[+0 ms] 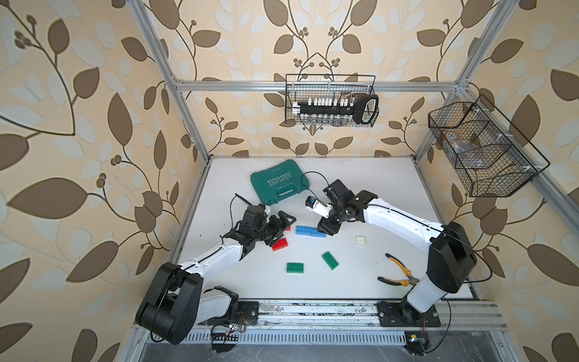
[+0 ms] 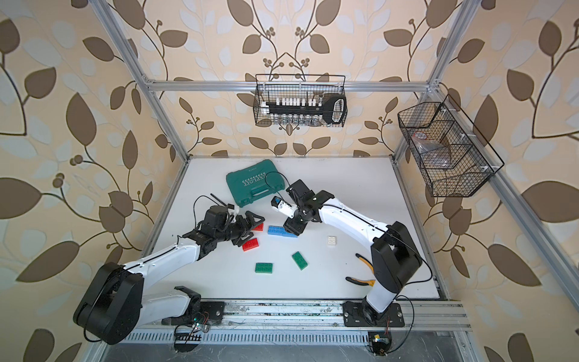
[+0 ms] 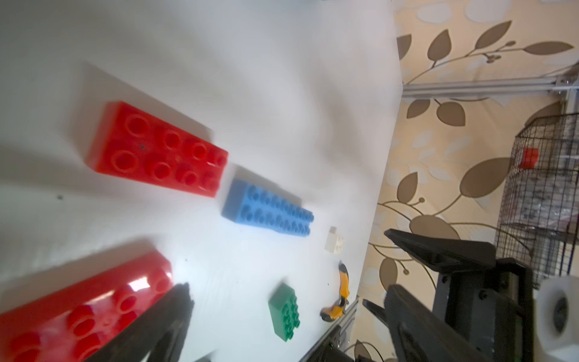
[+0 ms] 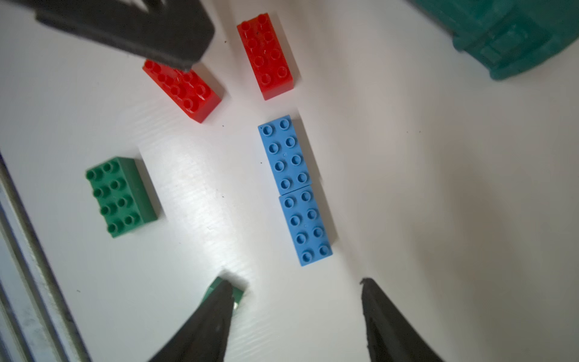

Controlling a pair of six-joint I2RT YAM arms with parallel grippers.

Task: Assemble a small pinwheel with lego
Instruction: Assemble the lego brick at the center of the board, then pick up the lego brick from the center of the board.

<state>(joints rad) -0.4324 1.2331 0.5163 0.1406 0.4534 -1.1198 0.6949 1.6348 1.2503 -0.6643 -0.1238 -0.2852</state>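
The slanted green brick (image 1: 330, 260) is clear of the blue bricks, so my right gripper keeps moving toward the slanted green brick and closes on its long sides (image 1: 326, 261).
The pinwheel is out of view; the lego lies as loose bricks on the white table (image 1: 391, 200). Two blue bricks (image 1: 310, 231) (image 4: 294, 188) sit end to end. My right gripper (image 1: 324, 230) (image 4: 296, 282) hovers over their right end, open and holding nothing. My left gripper (image 1: 280, 228) (image 3: 275, 291) is open above two red bricks; one red brick (image 1: 279, 244) shows fully and the other red brick (image 1: 287, 228) is mostly hidden beneath it. Two green bricks (image 1: 294, 268) (image 1: 330, 260) lie nearer the front. A white brick (image 1: 360, 241) lies to the right.
A teal plastic case (image 1: 279, 185) lies behind the bricks. Yellow-handled pliers (image 1: 398, 274) lie at the front right by the right arm's base. Wire baskets (image 1: 332, 100) (image 1: 482, 150) hang on the frame. A metal rail (image 1: 313, 310) runs along the front edge.
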